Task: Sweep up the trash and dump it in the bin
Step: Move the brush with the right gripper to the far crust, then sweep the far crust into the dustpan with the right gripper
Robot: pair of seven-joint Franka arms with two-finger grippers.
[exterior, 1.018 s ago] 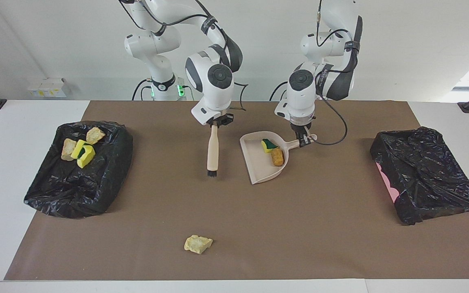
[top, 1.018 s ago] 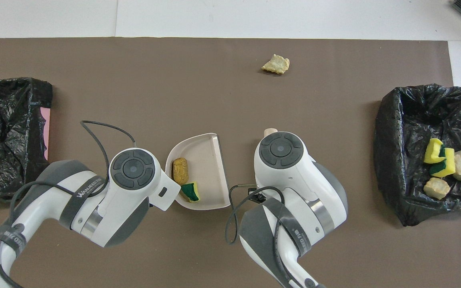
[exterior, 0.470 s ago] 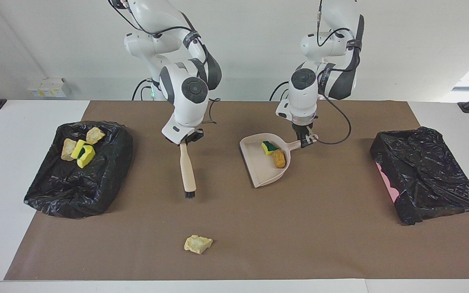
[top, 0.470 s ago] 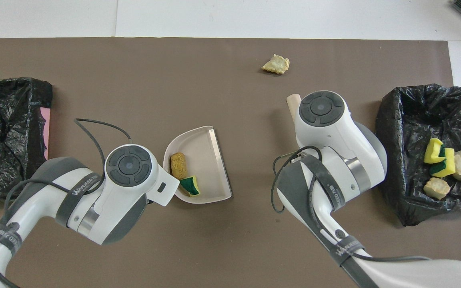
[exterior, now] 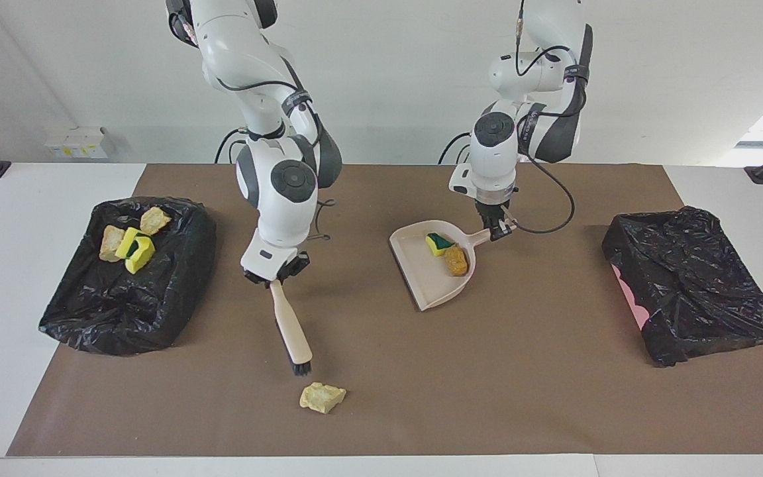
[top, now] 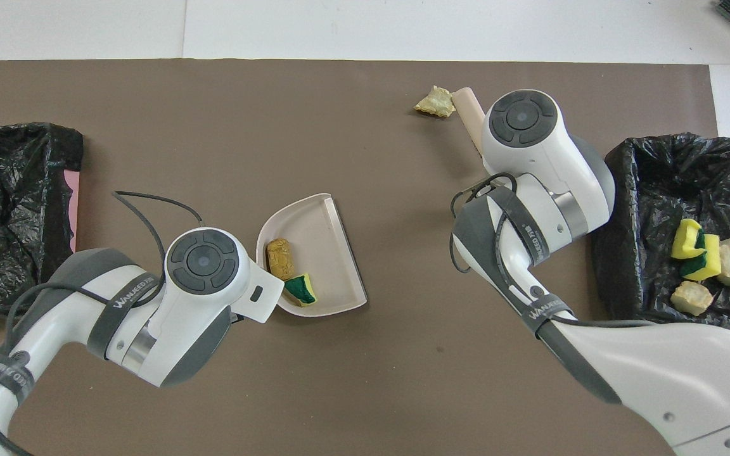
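I should use my right gripper to turn the brush behind the chunk (exterior: pixel 307 416) and sweep the chunk into the dustpan, because the brush's bristles (exterior: pixel 301 369) lie short of the trash chunk's far side.
My right gripper (exterior: pixel 274 277) is shut on the handle of the beige brush (exterior: pixel 289 328). The brush slants down to the mat, its black bristles (exterior: pixel 301 368) just short of a loose beige trash chunk (exterior: pixel 322 397) (top: pixel 435 101). My left gripper (exterior: pixel 495 228) is shut on the handle of the beige dustpan (exterior: pixel 421 278) (top: pixel 327 234). In the pan lie a green-backed yellow sponge piece (exterior: pixel 438 243) (top: pixel 301 290) and a brown nugget (exterior: pixel 456 260) (top: pixel 279 256). The black-bagged bin (exterior: pixel 156 311) (top: pixel 656 164) at the right arm's end holds several scraps (exterior: pixel 131 242). In the overhead view both grippers are hidden under their wrists.
A second black-bagged bin (exterior: pixel 693 285) (top: pixel 10 209), with pink showing at one edge, sits at the left arm's end. A brown mat (exterior: pixel 487 384) covers the table between the bins. A black cable (top: pixel 149 209) loops from the left wrist.
The right arm has swung the brush away from the dustpan, out toward the loose chunk, until the bristles stand next to it. The dustpan has shifted slightly in the left gripper.
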